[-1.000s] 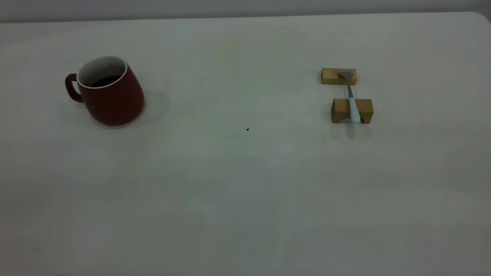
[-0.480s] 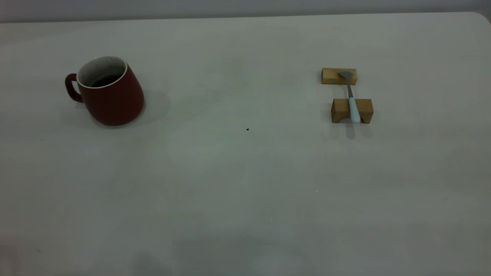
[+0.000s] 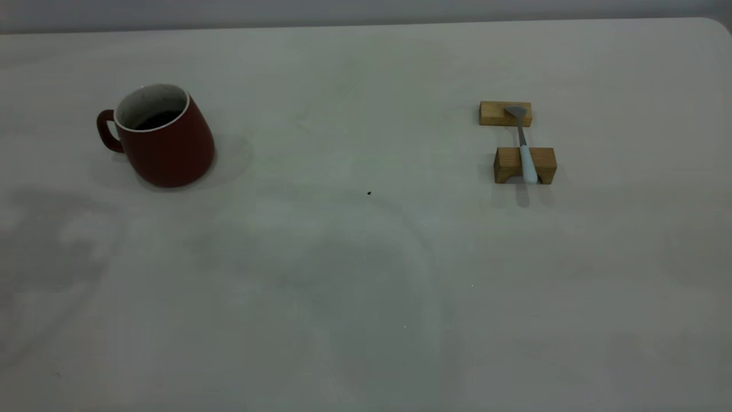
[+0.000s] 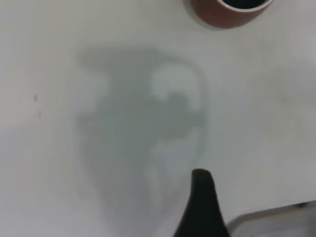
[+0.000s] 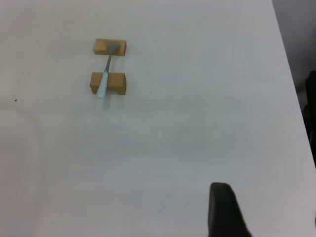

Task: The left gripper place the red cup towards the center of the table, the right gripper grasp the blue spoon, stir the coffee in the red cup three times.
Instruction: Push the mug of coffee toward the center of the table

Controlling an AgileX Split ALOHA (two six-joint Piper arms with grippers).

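Note:
The red cup's handle sticks out into open space, away from the table's center. My left gripper keeps moving there until its fingers are on either side of the handle.
The red cup stands upright at the far left of the table, its handle pointing left and dark coffee inside. In the left wrist view its base lies well ahead of my left gripper, of which only one black tip shows. The blue spoon rests across two wooden blocks at the right, bowl on the far block. The right wrist view has the spoon far off from my right gripper, again just one black tip. Neither gripper appears in the exterior view.
The far wooden block and the arched near block hold the spoon off the table. A tiny dark speck lies near the middle. The table's right edge runs beside my right gripper.
Broad arm shadows have spread over the near left and centre of the table. The cup and the spoon have not moved.

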